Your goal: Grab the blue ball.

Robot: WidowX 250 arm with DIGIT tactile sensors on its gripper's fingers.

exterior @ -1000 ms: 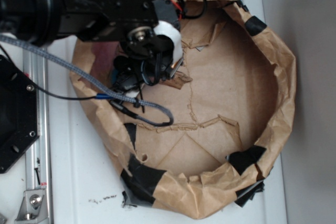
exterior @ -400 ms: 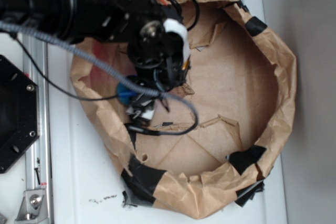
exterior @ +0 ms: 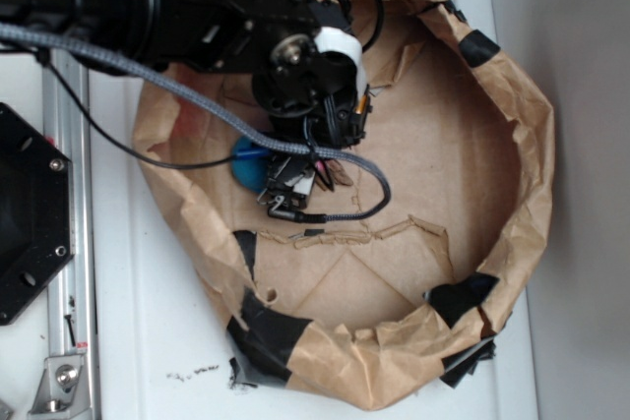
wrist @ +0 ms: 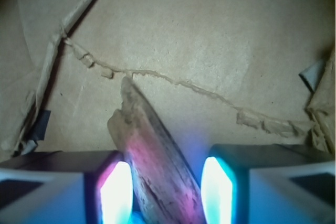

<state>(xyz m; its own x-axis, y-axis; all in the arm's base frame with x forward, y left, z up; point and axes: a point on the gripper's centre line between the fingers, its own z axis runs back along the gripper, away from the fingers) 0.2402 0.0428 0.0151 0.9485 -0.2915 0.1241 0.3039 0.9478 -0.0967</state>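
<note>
The wood scrap (wrist: 153, 148) is between my gripper's fingers, and the blue ball (exterior: 249, 174) is next to them. I should therefore open the fingers, lift clear and close around the blue ball.
The blue ball (exterior: 250, 164) shows as a teal-blue curve on the floor of the brown paper basin (exterior: 512, 125), just left of my gripper (exterior: 303, 186) and partly hidden by the arm and a grey cable. In the wrist view my gripper (wrist: 165, 169) is partly closed, with its two glowing pads (wrist: 116, 192) apart. A flat brown wood scrap (wrist: 157, 156) lies slanted on the paper between them, against both pads. A small patch of blue shows at the bottom edge beside the left pad; I cannot tell whether it is the ball.
The crumpled basin wall, patched with black tape (exterior: 266, 327), rings the gripper on all sides. A torn paper seam (exterior: 354, 235) crosses the basin floor. A black hexagonal base (exterior: 30, 213) and a metal rail (exterior: 69, 272) stand outside on the left.
The arm has swung right and a little toward the basin's middle. The ball now shows further right and more of it is exposed. The wood scrap now lies between the fingers.
</note>
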